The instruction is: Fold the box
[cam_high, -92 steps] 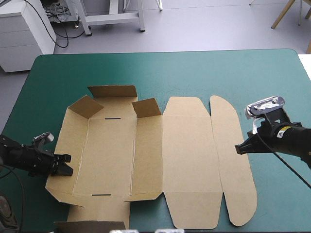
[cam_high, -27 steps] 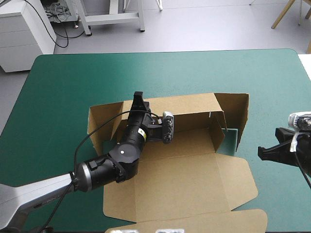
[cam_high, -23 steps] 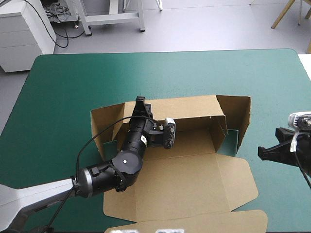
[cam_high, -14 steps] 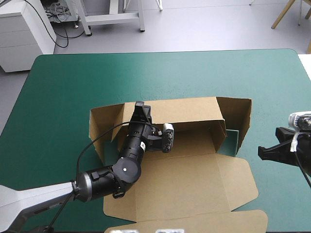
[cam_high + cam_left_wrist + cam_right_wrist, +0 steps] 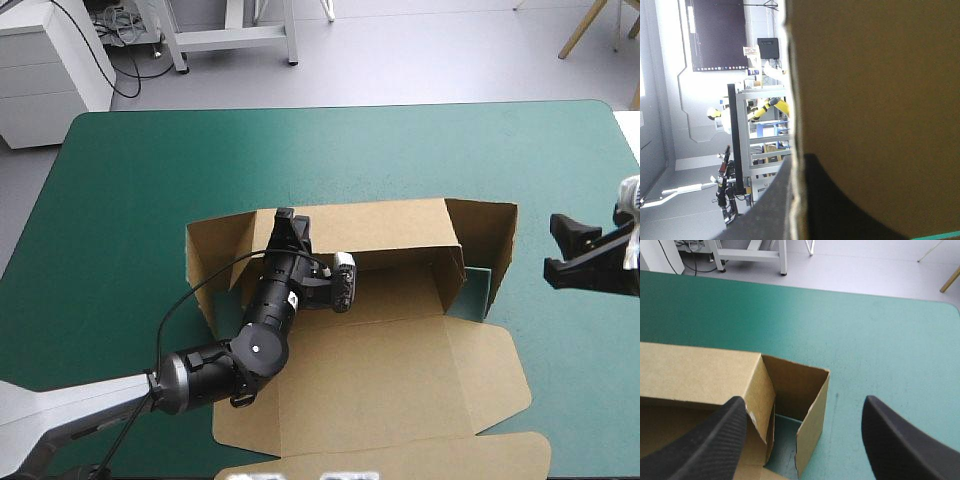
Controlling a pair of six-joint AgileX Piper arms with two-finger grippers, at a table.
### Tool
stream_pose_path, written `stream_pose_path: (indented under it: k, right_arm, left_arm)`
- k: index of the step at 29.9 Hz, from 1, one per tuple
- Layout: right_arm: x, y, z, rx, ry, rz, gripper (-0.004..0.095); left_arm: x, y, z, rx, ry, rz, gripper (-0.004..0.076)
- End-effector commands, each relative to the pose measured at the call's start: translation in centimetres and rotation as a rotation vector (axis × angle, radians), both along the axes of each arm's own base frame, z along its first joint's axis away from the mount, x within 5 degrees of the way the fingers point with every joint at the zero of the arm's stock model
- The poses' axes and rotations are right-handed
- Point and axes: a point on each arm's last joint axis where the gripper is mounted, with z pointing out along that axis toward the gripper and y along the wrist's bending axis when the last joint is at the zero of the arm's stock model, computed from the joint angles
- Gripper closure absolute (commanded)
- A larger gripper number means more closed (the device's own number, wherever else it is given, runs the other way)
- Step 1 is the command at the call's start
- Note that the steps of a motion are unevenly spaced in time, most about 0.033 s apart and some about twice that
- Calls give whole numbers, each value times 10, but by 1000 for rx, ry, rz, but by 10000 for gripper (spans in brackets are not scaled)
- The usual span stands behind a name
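The wide lid panel [image 5: 375, 380] is joined to the box along a crease [image 5: 375, 323], so the lid panel will be pulled along when my right gripper raises the side of the box.
The brown box [image 5: 380, 360] lies mid-table, its far wall raised and its wide lid panel flat toward the near edge. My left gripper [image 5: 290, 222] reaches over the box floor to the top of the far wall. In the left wrist view the board's edge [image 5: 880, 90] runs between the black fingers [image 5: 840, 200], so the left gripper [image 5: 797, 160] is shut on the box. My right gripper [image 5: 556, 250] hovers off the box's right end, open and holding nothing. In the right wrist view the right gripper [image 5: 804, 400] faces the raised end flap [image 5: 812, 415] and far wall [image 5: 695, 372].
The teal-green cover [image 5: 130, 180] surrounds the box, and a patch of it [image 5: 478, 290] shows between the far wall's end and the end flap. The table's right edge [image 5: 628, 140] runs close to the right arm. The box's rounded tuck flap [image 5: 400, 460] reaches the near edge.
The right gripper has opened and shifted toward the table's far side, a little to the right. The left gripper has stayed on the far wall. Much earlier the box lay flat.
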Motion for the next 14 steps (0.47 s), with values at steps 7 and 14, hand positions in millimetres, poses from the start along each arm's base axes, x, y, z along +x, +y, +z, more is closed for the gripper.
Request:
stream_pose_path:
  k: [7,14]
  right_arm:
    - [61,8,54,-29,-41,34,252]
    - [134,15,56,-42,62,41,252]
  left_arm:
    - [-4,-5,13,-44,-8,-82,734]
    - [5,3,12,-44,-5,-46,734]
